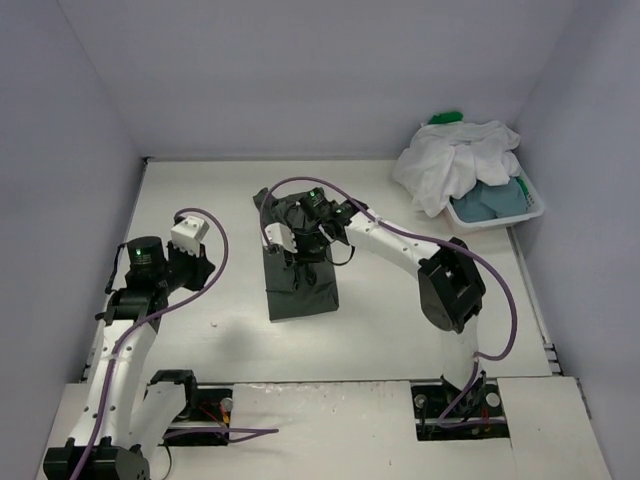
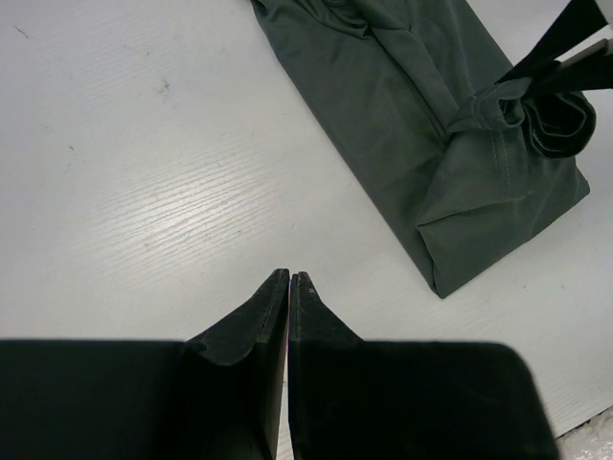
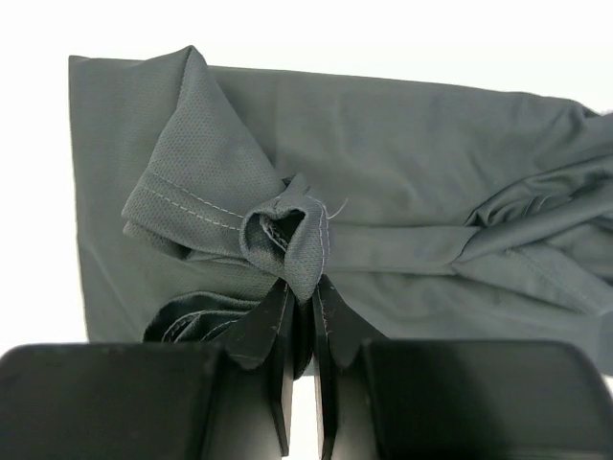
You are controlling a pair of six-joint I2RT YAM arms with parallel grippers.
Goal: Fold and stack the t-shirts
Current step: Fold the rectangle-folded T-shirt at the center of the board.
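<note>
The bunched hem (image 3: pixel 287 230) hangs inside the long edges of the folded t-shirt strip (image 3: pixel 388 247), so my right gripper keeps moving it down until it rests on the strip.
A dark grey t-shirt (image 1: pixel 300 285) lies in the middle of the table, folded into a long narrow strip. My right gripper (image 3: pixel 302 287) is shut on a bunched hem (image 3: pixel 292 235) of this shirt, lifted a little above the folded body (image 3: pixel 412 134). In the top view that gripper (image 1: pixel 293 240) hangs over the strip's far half. My left gripper (image 2: pixel 289 276) is shut on nothing over bare table, left of the shirt (image 2: pixel 421 125); from above it (image 1: pixel 196 270) sits apart from the cloth. A white t-shirt (image 1: pixel 450 165), a green one (image 1: pixel 445 118) and a blue-grey one (image 1: pixel 490 200) are piled at the back right.
A white plastic basket (image 1: pixel 500 222) stands in the back right corner, holding the piled shirts, with the white one spilling over its left rim. Lilac walls close the table on three sides. Purple cables loop beside both arms.
</note>
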